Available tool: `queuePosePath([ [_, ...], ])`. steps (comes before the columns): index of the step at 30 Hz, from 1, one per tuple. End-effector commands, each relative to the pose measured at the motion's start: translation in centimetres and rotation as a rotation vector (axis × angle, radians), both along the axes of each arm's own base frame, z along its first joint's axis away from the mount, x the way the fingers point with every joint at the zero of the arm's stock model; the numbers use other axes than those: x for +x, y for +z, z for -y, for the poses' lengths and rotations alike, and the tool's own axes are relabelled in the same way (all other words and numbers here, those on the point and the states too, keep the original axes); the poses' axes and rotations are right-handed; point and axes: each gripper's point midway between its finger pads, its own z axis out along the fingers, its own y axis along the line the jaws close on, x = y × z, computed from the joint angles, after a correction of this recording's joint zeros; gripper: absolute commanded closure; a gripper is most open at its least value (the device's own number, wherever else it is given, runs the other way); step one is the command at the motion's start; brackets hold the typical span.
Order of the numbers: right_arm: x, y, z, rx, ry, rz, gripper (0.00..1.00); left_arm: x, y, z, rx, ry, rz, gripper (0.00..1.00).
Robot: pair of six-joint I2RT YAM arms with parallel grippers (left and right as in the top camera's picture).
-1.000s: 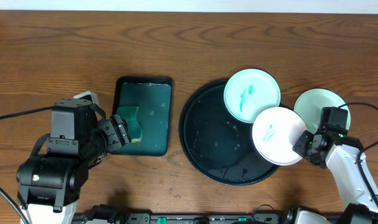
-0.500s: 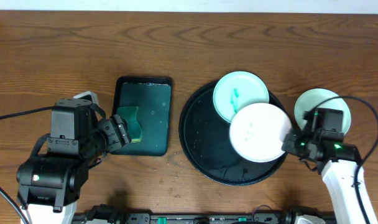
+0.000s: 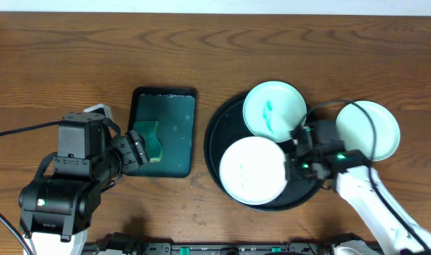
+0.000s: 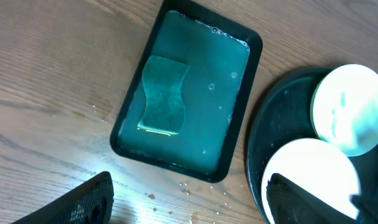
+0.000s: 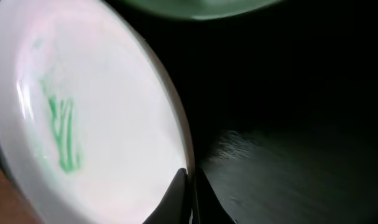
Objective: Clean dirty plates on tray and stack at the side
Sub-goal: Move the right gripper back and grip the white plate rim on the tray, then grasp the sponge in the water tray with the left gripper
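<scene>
I should set the near plate farther in and regrip [image 3: 249,151] the plate's rim before wiping, because my right gripper holds it over the round tray's near edge [image 3: 252,202].
The round black tray [image 3: 226,131] holds two white plates. One plate [image 3: 273,108] with a teal smear lies at its far side. My right gripper [image 3: 289,164] is shut on the rim of a second plate [image 3: 252,170] and holds it over the tray's near left; the right wrist view shows its green smear [image 5: 61,134] and my fingers [image 5: 189,180] pinching the rim. A third plate [image 3: 375,127] lies on the bare wood right of the tray. My left gripper [image 4: 189,199] is open above the wood, near the green tray's left edge.
A rectangular dark-green tray [image 3: 164,131] with a green sponge [image 3: 149,139] lies left of the round tray; it also shows in the left wrist view [image 4: 195,87]. Water drops and crumbs [image 4: 189,186] dot the wood in front of it. A black cable [image 3: 17,129] runs off left.
My right gripper has carried the smeared plate leftward from the tray's right edge to over its near-left part. The left arm has not moved.
</scene>
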Motion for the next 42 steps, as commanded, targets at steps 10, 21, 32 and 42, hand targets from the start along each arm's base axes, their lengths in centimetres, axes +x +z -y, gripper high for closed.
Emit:
queuePosePath([
  [10, 4.8, -2.7, 1.0, -0.107, -0.223, 0.065, 0.99, 0.0, 0.1, 0.0, -0.003, 0.003, 0.001, 0.2],
  [21, 6.4, -1.7, 1.8, -0.044, -0.174, 0.111, 0.99, 0.0, 0.1, 0.0, -0.003, 0.003, 0.001, 0.2],
  [32, 6.2, 3.7, -1.6, 0.106, 0.085, 0.288, 0.72, 0.2, 0.3, 0.0, -0.014, 0.015, 0.012, 0.2],
  [42, 4.8, 8.2, 0.3, 0.064, -0.008, 0.389, 0.73, 0.2, 0.3, 0.0, -0.013, 0.015, 0.013, 0.21],
])
